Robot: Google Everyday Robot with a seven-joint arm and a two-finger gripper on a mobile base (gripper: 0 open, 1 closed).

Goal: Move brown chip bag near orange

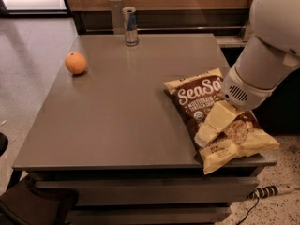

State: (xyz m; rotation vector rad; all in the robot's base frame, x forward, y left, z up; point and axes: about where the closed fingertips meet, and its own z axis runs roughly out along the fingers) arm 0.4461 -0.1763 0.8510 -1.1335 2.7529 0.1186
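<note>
The brown chip bag (196, 93) will keep its flared shape when I pick up its middle, because the bag's pale yellow bottom end (230, 151) sticks out crisply past the corner of the table.
The brown chip bag (199, 102) lies flat at the right front of the grey table (117, 121), its pale yellow bottom end hanging over the front right corner. The orange (75, 63) sits at the table's left side, far from the bag. My gripper (208, 131) reaches down from the right on the white arm (262, 55) and sits low over the lower middle of the bag, against or just above its surface. The arm hides the bag's right edge.
A slim silver-blue can (130, 26) stands at the table's back edge, near the middle. A power strip (269, 190) lies on the floor at the front right. A dark shape (37, 205) sits low at the front left.
</note>
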